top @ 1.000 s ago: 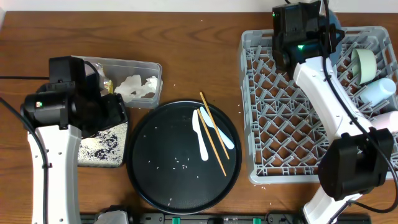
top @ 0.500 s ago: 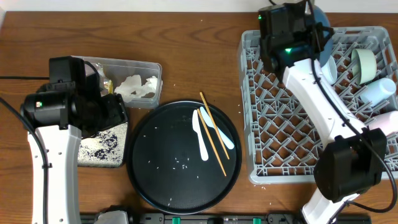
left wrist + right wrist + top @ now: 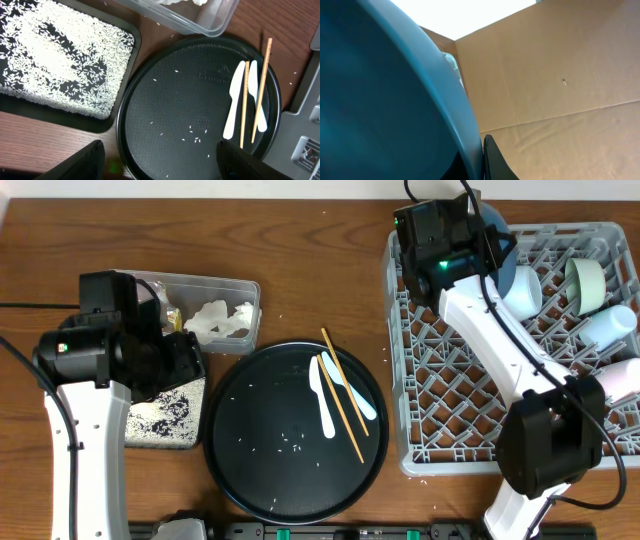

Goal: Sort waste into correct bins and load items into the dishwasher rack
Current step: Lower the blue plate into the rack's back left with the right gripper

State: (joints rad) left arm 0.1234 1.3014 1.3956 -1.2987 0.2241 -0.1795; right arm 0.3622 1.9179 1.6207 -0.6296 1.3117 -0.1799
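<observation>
The dark-blue dish (image 3: 503, 265) stands on edge by the white cup. My right gripper should regrip the dish's rim and lay the dish over the rack's open middle (image 3: 465, 365).
My right gripper (image 3: 482, 146) is shut on the rim of the large dark-blue dish (image 3: 380, 100), which it holds on edge over the back left corner of the dishwasher rack (image 3: 470, 410). From overhead the dish (image 3: 500, 238) shows behind the right wrist. My left gripper (image 3: 160, 150) is open and empty, hovering over the left rim of the round black tray (image 3: 131, 100). Two white knives (image 3: 325, 398) and two chopsticks (image 3: 343, 395) lie on that tray with loose rice grains (image 3: 292, 442). The flat black tray (image 3: 127, 75) holds rice. Napkins (image 3: 222, 320) lie in the clear tub (image 3: 215, 283).
In the rack's right side sit a white cup (image 3: 522, 290), a pale-green bowl (image 3: 585, 285), a pale-blue cup (image 3: 608, 328) and a pink cup (image 3: 622, 375). Bare wooden table (image 3: 300, 260) lies between the tub and the rack.
The right arm has carried the dark-blue dish leftward along the rack's back edge. The left arm and everything on the trays have stayed put.
</observation>
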